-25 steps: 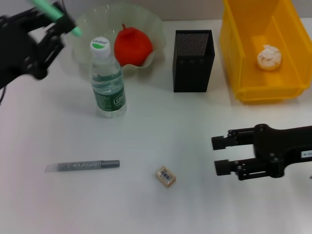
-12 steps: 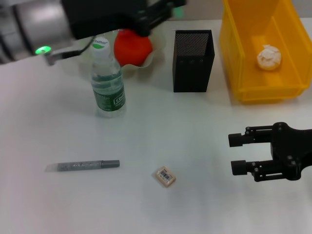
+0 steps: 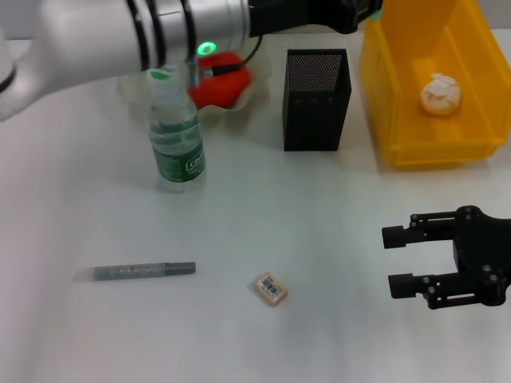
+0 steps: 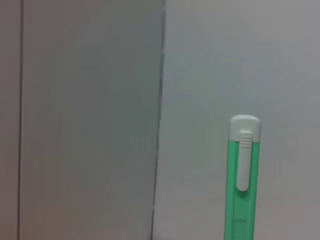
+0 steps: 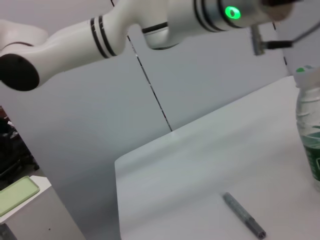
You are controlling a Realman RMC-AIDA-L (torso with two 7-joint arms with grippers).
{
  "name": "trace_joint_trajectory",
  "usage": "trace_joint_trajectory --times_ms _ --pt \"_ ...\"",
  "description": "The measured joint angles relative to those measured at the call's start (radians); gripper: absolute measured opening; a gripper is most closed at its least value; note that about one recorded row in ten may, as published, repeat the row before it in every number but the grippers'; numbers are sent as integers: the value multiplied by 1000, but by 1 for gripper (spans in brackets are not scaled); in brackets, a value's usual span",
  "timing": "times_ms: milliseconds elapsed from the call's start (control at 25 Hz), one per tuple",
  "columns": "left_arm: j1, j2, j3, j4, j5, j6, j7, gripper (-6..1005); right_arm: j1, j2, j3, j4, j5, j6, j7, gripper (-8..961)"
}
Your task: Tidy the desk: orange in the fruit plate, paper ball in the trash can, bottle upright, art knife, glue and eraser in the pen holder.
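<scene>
My left gripper is lowering the green art knife (image 4: 242, 200), which stands upright, into the pen holder's opening (image 3: 318, 70), which is open. It should keep lowering the art knife until the knife's end is inside.
My left arm reaches across the back of the desk, and my left gripper (image 3: 355, 11) is above and behind the black mesh pen holder (image 3: 317, 100). It is shut on a green art knife (image 4: 243, 180) with a white slider. The orange (image 3: 227, 78) lies in the fruit plate, partly hidden by the arm. The bottle (image 3: 177, 136) stands upright. A grey pen-shaped glue (image 3: 136, 271) and a small eraser (image 3: 271, 288) lie on the front of the desk. The paper ball (image 3: 441, 93) rests in the yellow trash can (image 3: 415, 152). My right gripper (image 3: 391, 261) hovers open at the front right.
The left arm's white links (image 3: 120, 36) span the back left, over the plate and just above the bottle cap. The right wrist view shows the bottle (image 5: 310, 125), the glue and the desk's far edge.
My left arm swung from the far left across to above the pen holder, carrying the green art knife. My right gripper drew back to the right, still open.
</scene>
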Motion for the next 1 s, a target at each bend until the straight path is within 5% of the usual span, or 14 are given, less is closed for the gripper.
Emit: trace_joint_trajectory --times_ms 360,1000 --pt "-58 0 139 -55 -4 -266 -100 203 -27 9 100 -38 -76 1 -78 701" --pt "-111 0 186 -171 -5 -376 -136 204 -57 2 361 -90 -149 -7 -120 701"
